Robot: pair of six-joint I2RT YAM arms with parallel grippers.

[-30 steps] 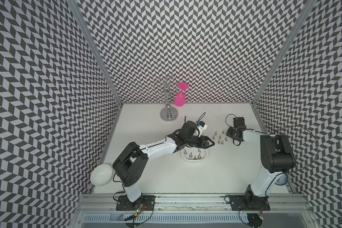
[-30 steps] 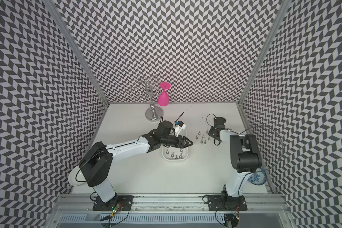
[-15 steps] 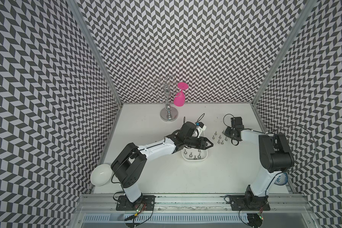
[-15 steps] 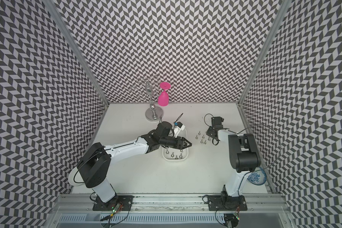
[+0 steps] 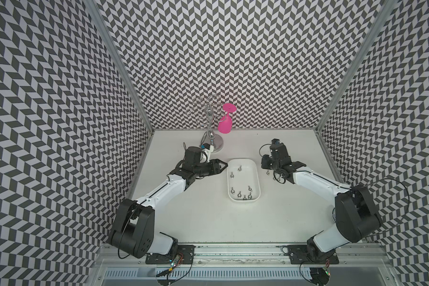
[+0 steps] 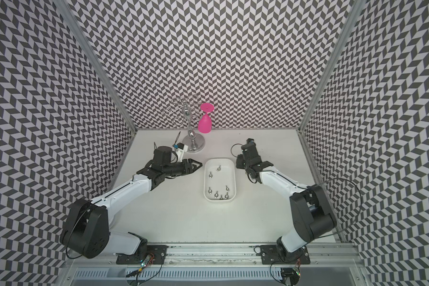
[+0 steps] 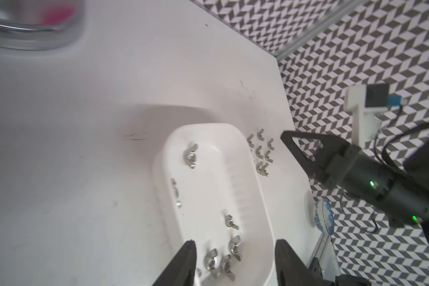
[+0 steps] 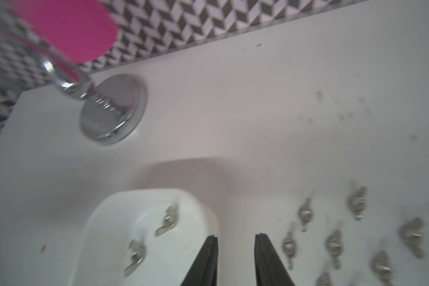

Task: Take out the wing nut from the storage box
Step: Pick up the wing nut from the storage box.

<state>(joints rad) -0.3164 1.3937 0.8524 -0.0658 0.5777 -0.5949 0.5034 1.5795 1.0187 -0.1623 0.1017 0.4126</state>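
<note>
The wing nut [image 5: 232, 175] at the storage box's side [image 5: 228, 177] by my left gripper is lying free of neighbours, so my right gripper should keep moving to it and close.
The white storage box [image 5: 256, 173] lies mid-table and holds several small metal wing nuts [image 5: 238, 195], which also show in the left wrist view as wing nuts [image 7: 234, 244]. My left gripper [image 5: 224, 166] hovers just left of the box's far end. It is open, and in the left wrist view the left gripper [image 7: 234, 242] has only the box showing between its fingers. My right gripper [image 5: 266, 163] hangs close to the box's right side. In the right wrist view the right gripper [image 8: 236, 236] is open and empty above the table beside the rim [image 8: 203, 205].
Several loose wing nuts [image 8: 332, 245] lie on the table right of the box, partly hidden under my right gripper in both top views. A chrome rack [image 5: 214, 146] with a pink glass [image 5: 225, 125] stands at the back. A blue-patterned bowl [image 7: 325, 218] sits by the right arm's base.
My left gripper has drawn back to the left, off the box, which now shows in full. My right gripper has moved left over the loose nuts, closer to the box, and has opened.
</note>
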